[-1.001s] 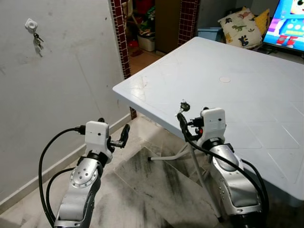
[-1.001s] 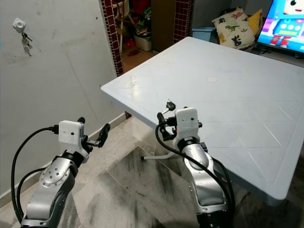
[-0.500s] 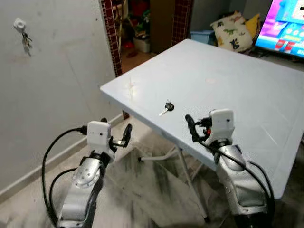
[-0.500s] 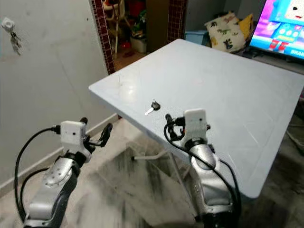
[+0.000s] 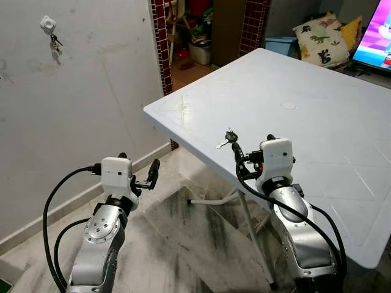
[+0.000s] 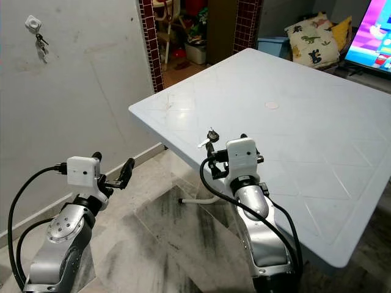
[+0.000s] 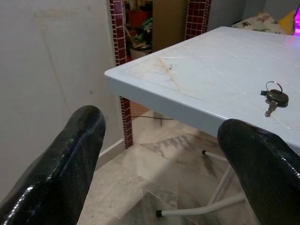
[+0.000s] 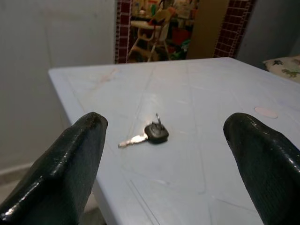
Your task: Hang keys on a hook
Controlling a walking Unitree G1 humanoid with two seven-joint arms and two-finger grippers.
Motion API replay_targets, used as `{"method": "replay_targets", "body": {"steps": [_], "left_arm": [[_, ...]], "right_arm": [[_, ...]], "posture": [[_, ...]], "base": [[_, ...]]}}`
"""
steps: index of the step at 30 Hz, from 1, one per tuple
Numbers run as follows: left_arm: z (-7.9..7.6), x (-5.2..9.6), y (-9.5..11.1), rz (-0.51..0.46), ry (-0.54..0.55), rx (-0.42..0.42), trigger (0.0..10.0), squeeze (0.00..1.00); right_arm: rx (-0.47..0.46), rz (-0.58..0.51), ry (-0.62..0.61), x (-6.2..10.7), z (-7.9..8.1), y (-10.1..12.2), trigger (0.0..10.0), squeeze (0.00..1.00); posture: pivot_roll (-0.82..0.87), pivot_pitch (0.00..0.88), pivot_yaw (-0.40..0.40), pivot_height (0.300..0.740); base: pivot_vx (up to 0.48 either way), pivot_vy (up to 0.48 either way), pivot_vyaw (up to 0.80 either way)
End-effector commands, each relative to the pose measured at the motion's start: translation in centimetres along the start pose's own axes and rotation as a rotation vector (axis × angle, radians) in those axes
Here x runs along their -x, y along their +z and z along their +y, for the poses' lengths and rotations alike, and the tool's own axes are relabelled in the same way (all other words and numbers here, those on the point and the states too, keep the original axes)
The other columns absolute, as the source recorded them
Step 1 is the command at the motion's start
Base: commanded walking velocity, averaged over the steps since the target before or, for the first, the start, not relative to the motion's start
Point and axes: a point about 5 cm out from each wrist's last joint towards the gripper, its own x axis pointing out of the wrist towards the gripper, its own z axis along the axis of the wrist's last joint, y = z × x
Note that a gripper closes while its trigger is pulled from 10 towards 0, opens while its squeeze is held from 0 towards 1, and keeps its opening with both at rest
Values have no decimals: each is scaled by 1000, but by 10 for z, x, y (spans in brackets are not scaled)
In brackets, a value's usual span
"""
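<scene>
The key is lying flat and the metal ring sticks up from its black head, so the key's blade will hang down when I lift the ring.
A single key with a black head and ring lies flat near the front-left edge of the white plastic table. My right gripper hovers just in front and to the right of it at the table's edge, open, and the key lies on the table beyond its two fingers. My left gripper stands open, at about table height over the floor left of the table, holding nothing. High on the grey wall at the left is a small white hook with a bunch of keys hanging from it.
The table's corner juts toward the wall, with white metal legs beneath. A doorway between brick-tiled posts opens behind. A dinosaur-print cushion and a lit screen sit at the far right.
The head camera has swung, shifting the whole scene. The key still lies on the table. My right gripper is closer to it than half a second ago.
</scene>
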Motion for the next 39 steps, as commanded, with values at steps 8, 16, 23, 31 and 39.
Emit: {"method": "replay_targets", "body": {"steps": [8, 16, 23, 31, 39], "left_arm": [[-3, 0, -2, 12, -40, 32, 10000, 0], [-6, 1, -2, 13, -52, 35, 10000, 0], [-7, 2, -4, 20, -57, 35, 10000, 0], [-10, 1, -4, 24, -69, 35, 10000, 0], [-13, 1, -5, 24, -80, 48, 10000, 0]], "right_arm": [[27, 9, -20, 3, -3, -4, 10000, 0], [21, 7, 11, 2, 0, -4, 10000, 0], [16, 7, 34, 3, 4, -6, 10000, 0], [20, 11, 32, 4, 3, -7, 10000, 0], [20, 16, 35, 5, 3, -8, 10000, 0]], "posture": [[-10, 0, 45, 740], [-9, 0, 44, 740], [-10, 0, 45, 740], [-18, 0, 51, 740], [-17, 0, 51, 740]], "base": [[222, 0, 0], [382, 0, 0], [410, 0, 0], [412, 0, 0], [280, 0, 0]]}}
